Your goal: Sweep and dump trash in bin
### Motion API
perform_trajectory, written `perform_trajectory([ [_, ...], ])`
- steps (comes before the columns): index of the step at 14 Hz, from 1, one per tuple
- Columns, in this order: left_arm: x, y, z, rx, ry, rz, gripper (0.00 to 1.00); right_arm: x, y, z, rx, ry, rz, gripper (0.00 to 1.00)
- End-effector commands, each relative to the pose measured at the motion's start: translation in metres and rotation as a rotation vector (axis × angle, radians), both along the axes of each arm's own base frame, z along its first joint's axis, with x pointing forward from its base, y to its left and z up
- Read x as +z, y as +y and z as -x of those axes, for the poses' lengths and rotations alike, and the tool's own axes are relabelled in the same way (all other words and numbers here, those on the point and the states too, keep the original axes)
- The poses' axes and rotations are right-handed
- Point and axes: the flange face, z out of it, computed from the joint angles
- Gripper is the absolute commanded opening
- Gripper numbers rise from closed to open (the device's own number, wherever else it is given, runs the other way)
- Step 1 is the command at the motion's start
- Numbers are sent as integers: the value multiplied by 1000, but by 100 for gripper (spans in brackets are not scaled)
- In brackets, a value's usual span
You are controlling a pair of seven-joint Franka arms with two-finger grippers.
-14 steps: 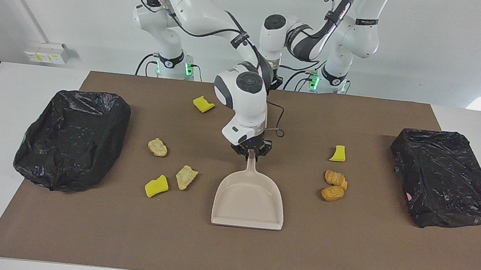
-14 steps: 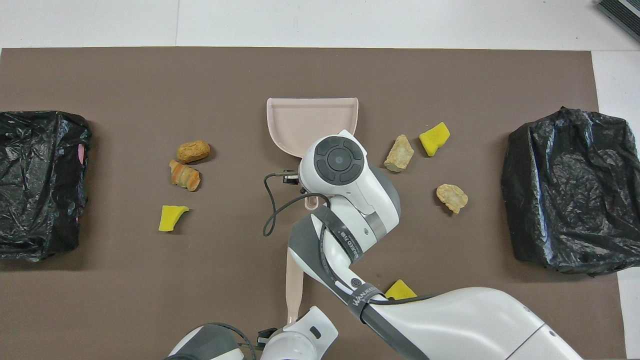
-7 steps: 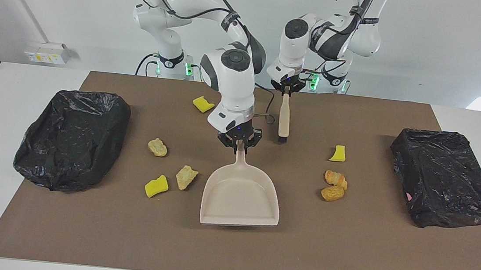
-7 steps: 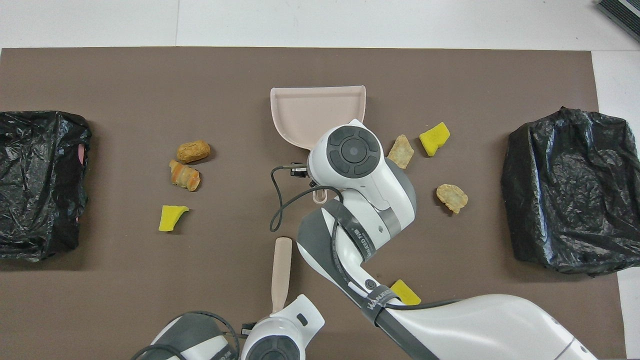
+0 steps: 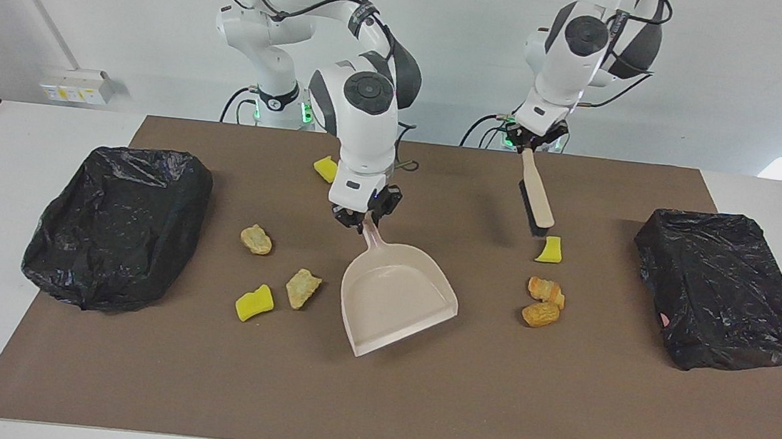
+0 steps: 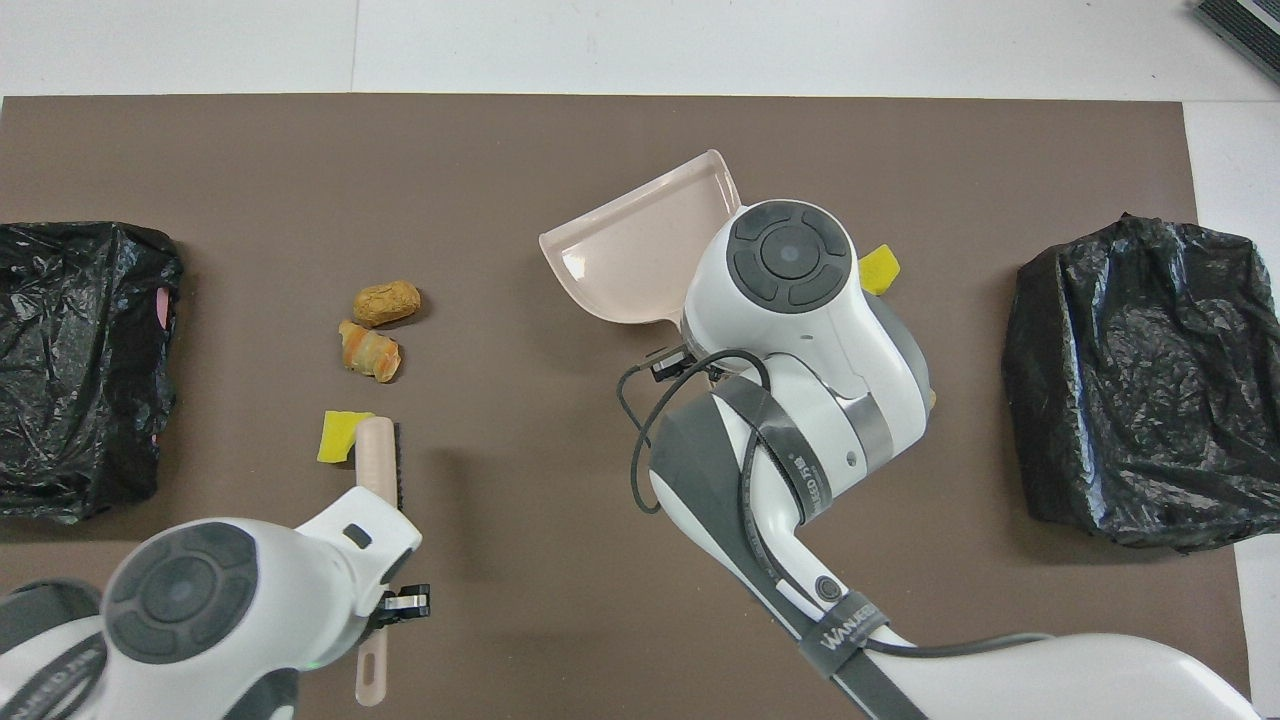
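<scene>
Next, I bring the brush behind the chunk with my left gripper before I sweep toward the dustpan, because the brush head is on the dustpan's side of the yellow chunk.
My right gripper is shut on the handle of the beige dustpan, whose mouth is turned toward the left arm's end. My left gripper is shut on the beige brush, which slants down over the mat, its head just above a yellow chunk. Two orange-brown lumps lie beside that chunk, farther from the robots. At the right arm's end lie two tan lumps and a yellow chunk. Another yellow chunk shows beside the right arm.
Two bins lined with black bags stand at the mat's ends, one at the right arm's end, one at the left arm's end. The brown mat covers the white table. In the overhead view the right arm hides some trash.
The left gripper has carried the brush up and toward the left arm's end, over the yellow chunk. The right gripper has shifted toward its own end and swung the dustpan's mouth round.
</scene>
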Motion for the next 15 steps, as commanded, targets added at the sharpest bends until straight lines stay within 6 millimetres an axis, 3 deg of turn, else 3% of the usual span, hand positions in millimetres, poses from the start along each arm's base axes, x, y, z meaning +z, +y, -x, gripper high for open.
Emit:
perform_trajectory([
  [1, -2, 58, -20, 147, 7, 2, 0, 6, -23, 8, 255, 75, -10, 0],
  [3, -19, 97, -30, 226, -9, 10, 0, 5, -25, 14, 432, 97, -6, 0],
  [4, -24, 106, -33, 218, -29, 20, 0, 3, -29, 18, 486, 107, -6, 0],
  [6, -47, 112, -38, 210, -19, 21, 0, -4, -32, 24, 606, 113, 2, 0],
  [7, -60, 106, -38, 195, -21, 21, 0, -4, -33, 26, 677, 107, 6, 0],
  [11, -107, 36, -42, 29, -6, 18, 0, -14, -38, 33, 768, 122, 7, 0],
  [13, -112, 4, -47, -42, -61, 33, 0, -20, -45, 38, 788, 105, 5, 0],
  [15, -118, -33, -38, -120, -69, 38, 0, -26, -50, 41, 794, 80, 3, 0],
])
